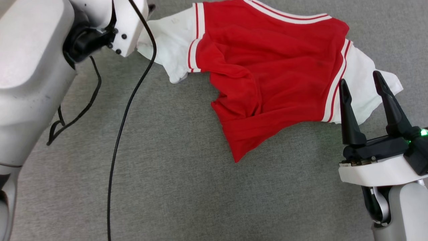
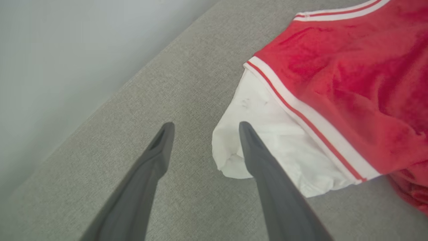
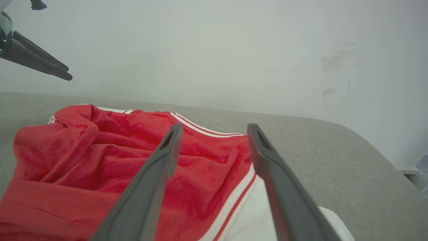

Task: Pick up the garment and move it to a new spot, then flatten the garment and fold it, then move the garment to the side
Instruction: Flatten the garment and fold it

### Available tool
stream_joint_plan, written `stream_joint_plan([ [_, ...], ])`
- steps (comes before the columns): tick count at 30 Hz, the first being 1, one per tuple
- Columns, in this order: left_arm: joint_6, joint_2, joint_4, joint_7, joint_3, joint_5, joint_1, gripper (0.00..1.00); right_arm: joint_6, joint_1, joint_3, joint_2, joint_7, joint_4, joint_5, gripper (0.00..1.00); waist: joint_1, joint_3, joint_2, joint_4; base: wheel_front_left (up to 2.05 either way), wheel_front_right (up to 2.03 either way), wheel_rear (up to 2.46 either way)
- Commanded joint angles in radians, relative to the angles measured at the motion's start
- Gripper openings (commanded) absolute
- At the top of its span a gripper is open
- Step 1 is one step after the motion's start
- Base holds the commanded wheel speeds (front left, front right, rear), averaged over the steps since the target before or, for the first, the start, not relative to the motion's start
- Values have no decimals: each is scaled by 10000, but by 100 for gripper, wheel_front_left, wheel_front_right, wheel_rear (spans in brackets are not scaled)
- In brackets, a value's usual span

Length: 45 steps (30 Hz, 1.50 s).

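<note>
The garment should straighten across the shoulders when the robot pulls the white sleeve (image 1: pixel 365 80), but it should stay bunched below, because loose folds (image 1: pixel 239 94) gather at its lower part.
The garment (image 1: pixel 271 73) is a red T-shirt with white sleeves and striped trim, lying crumpled on the grey fabric surface at the top centre of the head view. My right gripper (image 1: pixel 361 80) hovers open over its white right sleeve (image 1: pixel 362 87), fingers spread with nothing between them. In the right wrist view the garment (image 3: pixel 100 160) bunches up below the open right gripper (image 3: pixel 214 129). My left gripper (image 2: pixel 204 126) is open beside the white left sleeve (image 2: pixel 267 134); one fingertip overlaps the sleeve's edge, the other is over bare surface. The other arm's left gripper (image 3: pixel 65 73) shows at the upper left of the right wrist view.
The grey fabric surface (image 1: pixel 174 174) stretches bare below the garment. A black cable (image 1: pixel 123 117) hangs from my left arm (image 1: pixel 30 77) across the left side. A pale wall (image 3: pixel 234 50) stands behind the surface's far edge (image 2: pixel 110 100).
</note>
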Motion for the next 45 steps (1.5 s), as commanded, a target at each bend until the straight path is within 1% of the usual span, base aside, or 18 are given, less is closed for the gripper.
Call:
stream_joint_plan([
  [1, -2, 98, 87, 349, -377, -119, -192, 100, -13, -173, 24, 31, -53, -39, 0, 100, -1, 374, 0, -258, 0, 0, 0],
  [3, -2, 347, 179, 785, -873, -263, -421, 100, -13, -284, 42, 50, -60, -43, -18, 100, -1, 577, 0, -353, 0, 0, 0],
  [7, -2, 604, 337, 1427, -1738, -661, -592, 100, -14, -475, 118, 92, -71, -100, -30, 100, -1, 890, 0, -511, 0, 0, 0],
  [11, -2, 855, 545, 1755, -2560, -1037, -372, 100, -14, -572, 149, 133, -72, -133, -49, 100, -1, 1024, 0, -600, 0, 0, 0],
  [13, -4, 933, 568, 1701, -2862, -1306, -239, 100, -14, -611, 165, 157, -73, -154, -78, 100, -1, 1039, 0, -617, 0, 0, 0],
  [14, -4, 956, 545, 1649, -2982, -1420, -179, 70, -13, -614, 150, 166, -67, -163, -114, 100, -1, 1032, 0, -603, 0, 0, 0],
  [15, -5, 983, 502, 1562, -3095, -1502, -170, 0, -14, -601, 118, 165, -64, -167, -141, 100, -1, 1009, 0, -572, 0, 0, 0],
  [19, -3, 1122, 204, 861, -3318, -1822, -361, 0, -14, -489, -34, 108, -63, -104, -248, 100, -1, 736, 0, -313, 0, 0, 0],
  [23, -3, 1186, -140, 71, -3375, -2201, -528, 0, -13, -257, -183, -4, -62, 47, -292, 100, -1, 213, 0, 131, 0, 0, 0],
  [26, -3, 1378, -400, -330, -3464, -2476, -444, 0, -14, -123, -261, -67, -58, 176, -289, 100, -1, -192, 0, 478, 0, 0, 0],
  [29, -3, 1717, -736, -524, -3548, -2811, -278, 0, -14, 54, -339, -126, -58, 331, -259, 100, -1, -547, 0, 833, 0, 0, 0],
  [32, -3, 2243, -946, -575, -3628, -2994, -127, 0, -13, 159, -392, -191, -58, 435, -243, 100, -1, -794, 0, 1076, 0, 0, 0],
  [36, 33, 2964, -869, -503, -3592, -3231, 203, 0, -14, 174, -368, -240, -59, 535, -216, 100, -1, -886, 0, 1148, 0, 0, 0],
  [37, 33, 2964, -869, -503, -3592, -3231, 203, 0, -14, 174, -368, -240, -59, 535, -216, 100, -1, -886, 0, 1148, 0, 0, 0],
  [38, 125, 3231, -717, -482, -3565, -3353, 388, 0, -14, 166, -317, -303, -59, 602, -193, 100, -1, -856, 0, 1117, 0, 0, 0],
  [41, 314, 3508, -359, -484, -3572, -3475, 653, 0, -13, 136, -305, -347, -58, 659, -175, 100, -1, -729, 0, 985, 0, 0, 0],
  [45, 477, 3635, 166, -530, -3593, -3639, 983, 0, -14, 74, -317, -372, -22, 718, -163, 100, -1, -580, 0, 786, 0, 0, 0],
])
